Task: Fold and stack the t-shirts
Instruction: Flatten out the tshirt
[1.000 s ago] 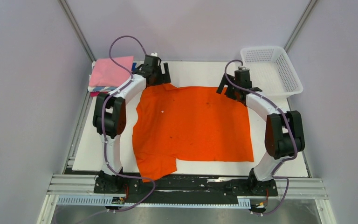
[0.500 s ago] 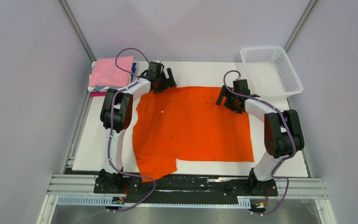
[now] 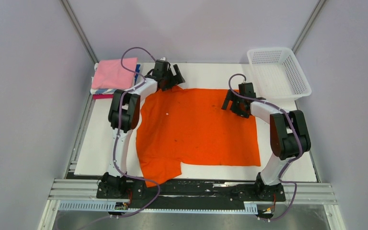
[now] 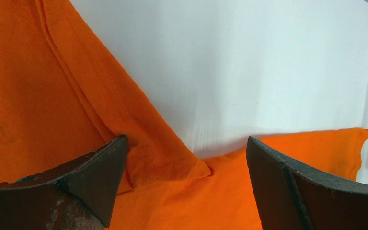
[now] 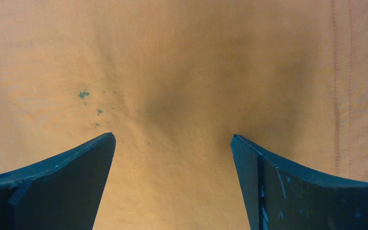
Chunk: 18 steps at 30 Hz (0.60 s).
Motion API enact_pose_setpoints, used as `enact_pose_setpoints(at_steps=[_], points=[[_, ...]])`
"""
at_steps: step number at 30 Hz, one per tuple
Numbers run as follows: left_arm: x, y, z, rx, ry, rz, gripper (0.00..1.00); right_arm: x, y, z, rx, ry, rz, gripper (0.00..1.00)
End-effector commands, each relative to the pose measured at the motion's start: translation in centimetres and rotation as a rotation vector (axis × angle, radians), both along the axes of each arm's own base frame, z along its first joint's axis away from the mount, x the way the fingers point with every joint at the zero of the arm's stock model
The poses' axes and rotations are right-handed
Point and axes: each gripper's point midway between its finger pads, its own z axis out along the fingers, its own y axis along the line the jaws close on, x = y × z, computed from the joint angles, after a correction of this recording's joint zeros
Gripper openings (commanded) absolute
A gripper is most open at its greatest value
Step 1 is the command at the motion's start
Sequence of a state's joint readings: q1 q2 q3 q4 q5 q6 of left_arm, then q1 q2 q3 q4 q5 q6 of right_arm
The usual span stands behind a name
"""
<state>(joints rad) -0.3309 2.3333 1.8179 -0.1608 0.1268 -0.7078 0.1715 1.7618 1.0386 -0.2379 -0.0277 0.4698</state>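
Note:
My left gripper needs to spread the orange t-shirt's far sleeve out toward the table's far edge [image 3: 188, 68] before folding the t-shirt, because the sleeve lies folded over itself [image 4: 160, 165].
The bright orange t-shirt [image 3: 199, 129] lies spread flat on the white table, with one sleeve hanging over the near edge. My left gripper [image 3: 172, 79] is open at the shirt's far left corner. In the left wrist view its jaws [image 4: 187, 158] straddle a small folded flap of orange cloth [image 4: 163, 158] and hold nothing. My right gripper [image 3: 235, 103] is open just above the shirt near its far right corner. The right wrist view shows only flat orange cloth [image 5: 172, 62] with tiny dark specks between its jaws [image 5: 172, 143]. A folded stack with a pink shirt [image 3: 115, 74] on top sits at the far left.
A white plastic mesh basket [image 3: 278, 72] stands at the far right corner. Bare white table [image 3: 206, 74] runs along the far edge behind the shirt, and also shows in the left wrist view [image 4: 244, 62]. Grey walls enclose the table.
My left gripper has moved right along the shirt's far edge, its elbow swinging inward. My right gripper has come a little nearer and lower over the shirt. The shirt has barely shifted.

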Motion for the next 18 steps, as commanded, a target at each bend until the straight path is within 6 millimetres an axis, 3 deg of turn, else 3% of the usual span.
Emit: enact_pose_setpoints(at_steps=[1,12,18], points=[[1.3,-0.7,0.5,-0.041,-0.029,0.003,1.0,0.7,-0.2,0.0,-0.015,-0.014,0.002,1.0],[5.1,-3.5,3.3,-0.218,-0.151,-0.002,1.0,0.9,-0.4,-0.5,-0.031,-0.004,0.008,1.0],[7.1,-4.7,2.4,-0.301,-0.17,0.026,1.0,0.7,-0.6,-0.7,-0.042,0.007,0.006,1.0]])
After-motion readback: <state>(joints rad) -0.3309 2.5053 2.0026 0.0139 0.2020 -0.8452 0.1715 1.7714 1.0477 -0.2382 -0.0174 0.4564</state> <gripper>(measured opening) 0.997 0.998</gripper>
